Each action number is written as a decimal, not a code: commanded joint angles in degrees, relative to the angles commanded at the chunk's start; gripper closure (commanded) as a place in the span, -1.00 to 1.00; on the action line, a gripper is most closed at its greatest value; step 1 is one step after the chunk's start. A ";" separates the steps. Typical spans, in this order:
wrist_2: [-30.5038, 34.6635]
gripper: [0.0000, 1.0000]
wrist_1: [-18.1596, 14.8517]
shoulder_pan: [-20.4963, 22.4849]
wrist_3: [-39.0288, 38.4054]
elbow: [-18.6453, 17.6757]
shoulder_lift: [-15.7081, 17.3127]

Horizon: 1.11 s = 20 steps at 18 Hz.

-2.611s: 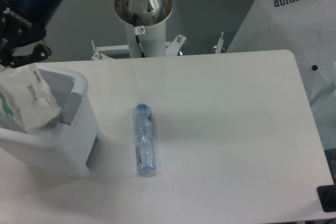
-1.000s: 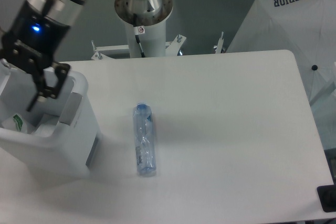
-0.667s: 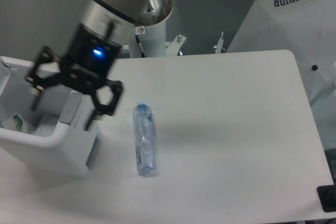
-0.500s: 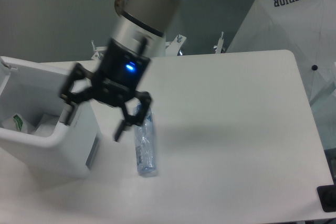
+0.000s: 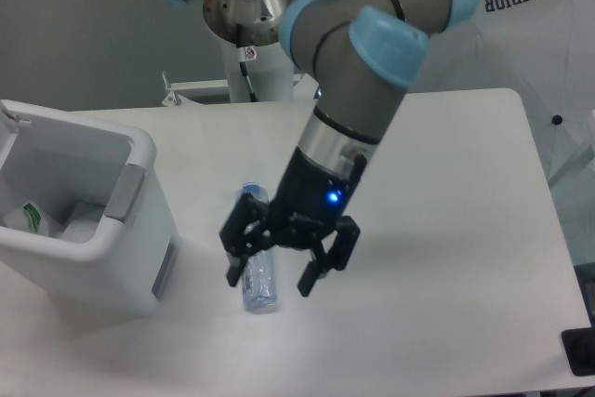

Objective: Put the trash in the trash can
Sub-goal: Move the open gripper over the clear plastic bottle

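Observation:
I expect the bottle to settle at a slant inside when I drop it in, as it looks nearly as long as the trash can's opening.
The clear plastic bottle with a blue cap lies on the white table, near the middle left. My gripper hangs open over it, both fingers well above the bottle and not touching it. The crumpled white wrapper with green print lies inside the trash can, a white bin with grey side panels at the left edge.
The arm's base column stands behind the table's far edge. A white folded umbrella marked SUPERIOR sits at the right, beyond the table. A dark object shows at the bottom right corner.
The wrapper left my gripper and now lies in the bin. My gripper swung right from above the bin, came down over the bottle, and is now open.

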 joint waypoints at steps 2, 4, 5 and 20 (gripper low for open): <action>2.29 -1.00 -0.17 -0.09 0.00 0.26 -0.97; 4.75 -1.00 -0.26 -0.26 0.00 0.00 -2.02; 6.24 -1.00 -0.52 -0.35 0.00 0.00 -2.55; 17.05 -1.00 -9.22 -2.81 12.29 -1.66 -3.96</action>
